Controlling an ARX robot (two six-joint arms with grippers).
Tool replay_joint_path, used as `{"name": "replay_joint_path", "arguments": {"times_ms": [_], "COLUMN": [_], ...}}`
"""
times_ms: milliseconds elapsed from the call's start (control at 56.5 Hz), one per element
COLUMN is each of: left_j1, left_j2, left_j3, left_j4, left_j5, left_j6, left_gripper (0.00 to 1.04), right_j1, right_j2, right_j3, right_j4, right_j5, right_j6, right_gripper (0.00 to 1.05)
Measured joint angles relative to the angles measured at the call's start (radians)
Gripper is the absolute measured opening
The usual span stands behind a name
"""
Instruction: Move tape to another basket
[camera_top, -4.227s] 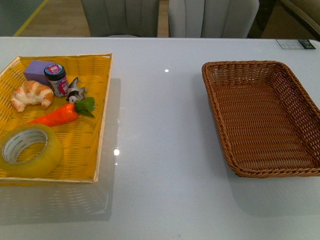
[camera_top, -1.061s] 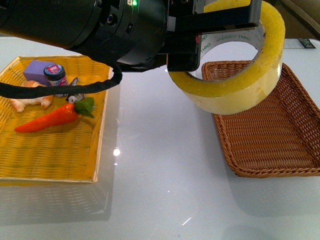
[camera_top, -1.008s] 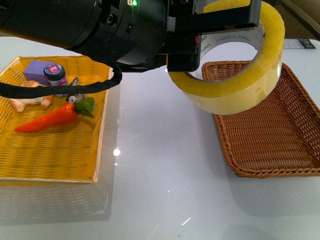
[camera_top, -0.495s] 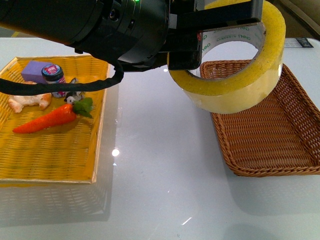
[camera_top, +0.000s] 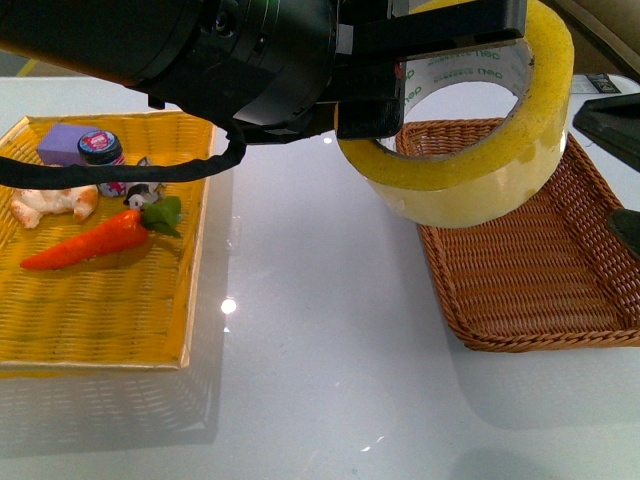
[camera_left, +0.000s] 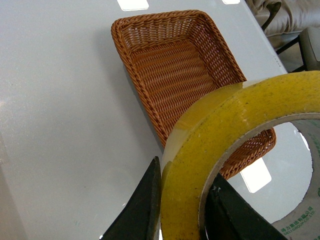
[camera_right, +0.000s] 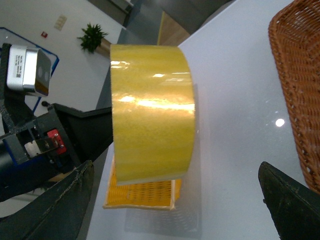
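Observation:
My gripper will lower the tape into the brown wicker basket, and since the tape's hole (camera_top: 458, 118) faces up, it will settle flat instead of rolling.
My left gripper (camera_top: 400, 70) is shut on the tape (camera_top: 470, 150), a wide yellowish roll with a white core printed in green. It holds the roll in the air, close to the camera, over the left rim of the brown wicker basket (camera_top: 520, 270). In the left wrist view the black fingers (camera_left: 145, 210) pinch the roll's wall (camera_left: 200, 150), with the basket (camera_left: 170, 65) below and beyond, holding nothing. My right gripper (camera_right: 175, 210) is open and empty; its view shows the tape (camera_right: 150, 115) from the side. The right arm (camera_top: 615, 120) shows at the right edge.
The flat yellow tray (camera_top: 110, 310) at the left holds a carrot (camera_top: 90, 240), a croissant (camera_top: 50, 203), a purple block (camera_top: 60, 140), a small jar (camera_top: 100, 150) and a small figurine (camera_top: 140, 192). White table (camera_top: 310, 330) lies between tray and basket.
The tape left the yellow tray and is now held in the air by my left gripper near the basket. Over the last second it edged slightly right. The right arm has come into view.

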Motion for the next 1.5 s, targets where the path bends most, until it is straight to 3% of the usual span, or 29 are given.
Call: {"name": "replay_joint_path", "arguments": {"times_ms": [424, 654, 761, 1238, 1415, 1503], "left_j1": [-0.001, 0.000, 0.000, 0.002, 0.004, 0.005], "left_j2": [0.000, 0.000, 0.000, 0.000, -0.019, -0.031], "left_j3": [0.000, 0.000, 0.000, 0.000, 0.000, 0.000], "left_j4": [0.000, -0.005, -0.006, -0.006, -0.005, -0.004], "left_j5": [0.006, 0.022, 0.022, 0.027, 0.064, 0.069], "left_j6": [-0.004, -0.012, -0.020, -0.039, -0.046, -0.050], "left_gripper": [0.16, 0.16, 0.16, 0.16, 0.51, 0.63], "right_j1": [0.032, 0.014, 0.006, 0.002, -0.003, -0.004], "right_j2": [0.226, 0.279, 0.290, 0.304, 0.315, 0.315], "right_j3": [0.081, 0.102, 0.110, 0.112, 0.112, 0.112], "right_j4": [0.128, 0.179, 0.191, 0.214, 0.216, 0.216], "right_j5": [-0.019, -0.045, -0.056, -0.058, -0.031, -0.031], "right_j6": [-0.001, -0.005, 0.005, 0.011, 0.011, 0.011], "right_gripper": [0.95, 0.60, 0.49, 0.48, 0.48, 0.48]}}
